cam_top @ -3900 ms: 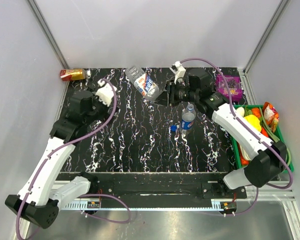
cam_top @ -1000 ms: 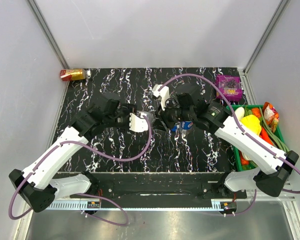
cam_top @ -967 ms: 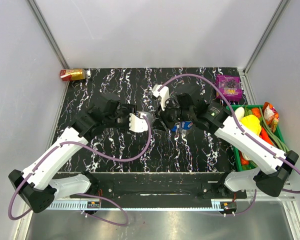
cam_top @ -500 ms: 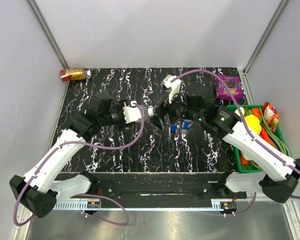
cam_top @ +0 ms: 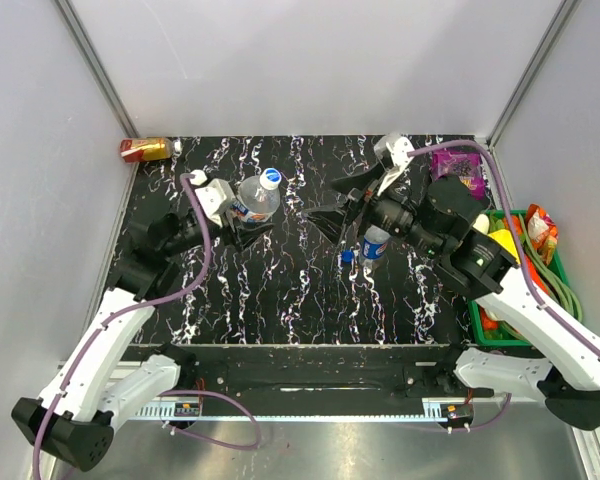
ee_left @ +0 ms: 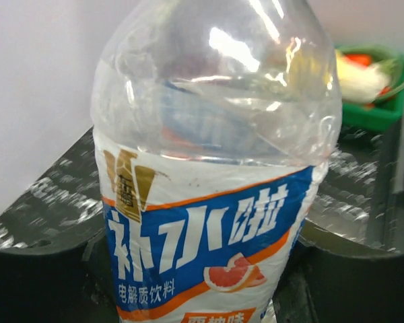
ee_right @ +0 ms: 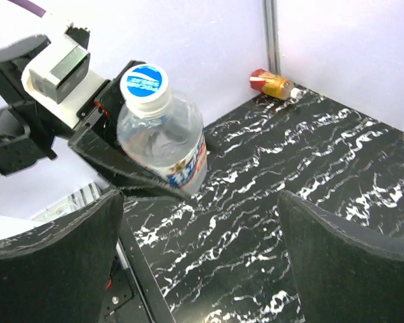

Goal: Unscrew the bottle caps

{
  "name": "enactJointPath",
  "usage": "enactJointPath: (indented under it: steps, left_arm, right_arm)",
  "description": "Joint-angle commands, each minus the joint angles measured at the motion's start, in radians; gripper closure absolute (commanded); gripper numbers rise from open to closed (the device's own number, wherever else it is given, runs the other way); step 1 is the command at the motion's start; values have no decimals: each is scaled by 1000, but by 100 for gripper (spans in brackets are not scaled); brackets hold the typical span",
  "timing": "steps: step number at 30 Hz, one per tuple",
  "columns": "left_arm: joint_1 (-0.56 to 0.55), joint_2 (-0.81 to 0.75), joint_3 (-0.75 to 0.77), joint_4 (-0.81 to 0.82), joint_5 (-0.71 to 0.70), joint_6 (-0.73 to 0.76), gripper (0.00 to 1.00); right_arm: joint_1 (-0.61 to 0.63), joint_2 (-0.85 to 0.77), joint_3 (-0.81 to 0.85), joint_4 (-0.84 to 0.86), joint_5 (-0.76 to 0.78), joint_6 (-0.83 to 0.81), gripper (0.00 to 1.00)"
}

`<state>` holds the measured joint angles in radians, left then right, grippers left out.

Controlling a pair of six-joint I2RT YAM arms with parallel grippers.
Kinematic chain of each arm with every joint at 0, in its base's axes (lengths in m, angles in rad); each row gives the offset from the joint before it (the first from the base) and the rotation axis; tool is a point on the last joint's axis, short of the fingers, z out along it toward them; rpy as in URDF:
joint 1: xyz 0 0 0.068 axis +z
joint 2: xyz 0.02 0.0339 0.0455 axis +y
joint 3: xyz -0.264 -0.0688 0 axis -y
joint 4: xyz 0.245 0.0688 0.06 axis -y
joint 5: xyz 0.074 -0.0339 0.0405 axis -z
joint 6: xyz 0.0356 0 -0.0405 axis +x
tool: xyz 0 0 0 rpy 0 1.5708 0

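Note:
My left gripper is too high around the clear bottle's label [cam_top: 248,212]. My right gripper should hold the white cap [cam_top: 270,179] while my left gripper takes the bottle lower.
My left gripper [cam_top: 246,222] is shut on the lower body of a clear bottle [cam_top: 253,197] with a white, blue and orange label [ee_left: 209,235], which it holds up off the table. On that bottle sits its white cap [cam_top: 271,178] with a blue-printed top [ee_right: 145,82]. Off to the bottle's right my right gripper [cam_top: 346,204] stands wide open with nothing between its fingers [ee_right: 54,266], apart from the bottle. The Pepsi bottle [cam_top: 374,243] stands on the table under the right arm. A dark blue cap [cam_top: 347,257] lies next to it.
A red-and-gold bottle [cam_top: 145,149] lies in the far left corner [ee_right: 273,84]. At the far right sits a purple packet [cam_top: 458,172]. A green tray [cam_top: 472,285] of food items stands along the right edge. White walls enclose the black marbled table [cam_top: 280,290].
The right gripper has opened wide and drawn back to the right. My left arm has carried the bottle left and away, its cap still on.

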<state>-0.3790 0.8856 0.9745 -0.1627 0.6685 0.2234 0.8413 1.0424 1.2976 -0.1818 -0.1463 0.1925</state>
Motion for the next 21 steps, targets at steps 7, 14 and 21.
enactJointPath:
  steps: [7, 14, 21]
  left_arm:
    - [5, 6, -62, 401, 229, -432, 39]
    - [2, 36, -79, 404, 270, -449, 40]
    - [-37, 44, -88, 381, 276, -411, 37]
  right_arm:
    - [-2, 145, 123, 166, -222, 76, 0]
    - [-2, 220, 180, 174, -246, 127, 1]
    - [-2, 268, 209, 243, -256, 163, 23]
